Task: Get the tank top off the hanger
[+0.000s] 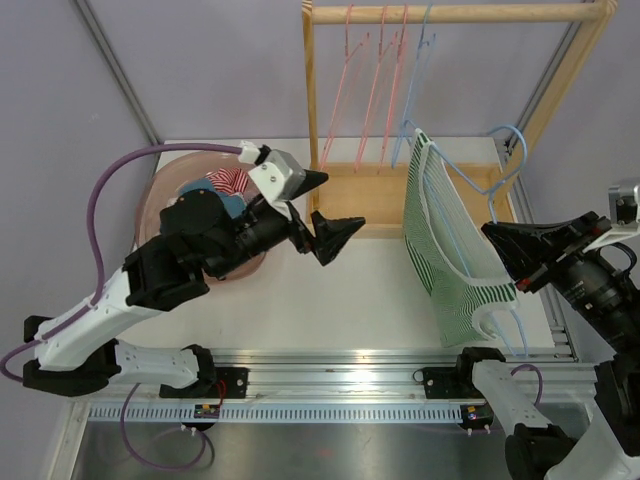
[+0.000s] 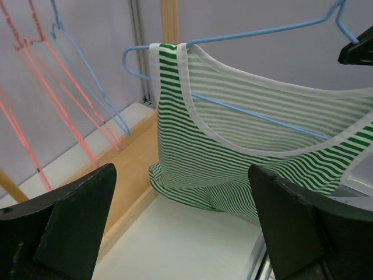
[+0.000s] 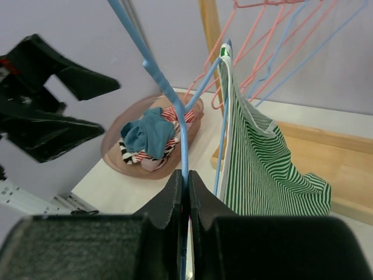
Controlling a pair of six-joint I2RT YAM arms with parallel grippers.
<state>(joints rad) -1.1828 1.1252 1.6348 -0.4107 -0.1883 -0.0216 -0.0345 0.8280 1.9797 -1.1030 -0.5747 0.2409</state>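
I should use my right gripper to swing the hanger toward my left gripper, because the hanger's far end (image 1: 407,126) points at the rack. My left gripper will take the tank top's strap (image 1: 422,143).
A green-and-white striped tank top (image 1: 440,250) hangs on a blue wire hanger (image 1: 505,160) at the right of the table, with its hem resting on the table. My right gripper (image 1: 497,238) is shut on the hanger's wire just under the hook, seen in the right wrist view (image 3: 186,186) with the blue hanger (image 3: 169,87) between the jaws and the tank top (image 3: 262,163) to their right. My left gripper (image 1: 335,205) is open and empty, left of the top and apart from it. In the left wrist view (image 2: 180,233) it faces the tank top (image 2: 233,146).
A wooden rack (image 1: 450,13) at the back holds several pink and blue hangers (image 1: 380,80) above its wooden base (image 1: 380,200). A pink basin (image 1: 150,205) of crumpled clothes sits at the left, under the left arm. A metal rail (image 1: 330,380) runs along the near edge.
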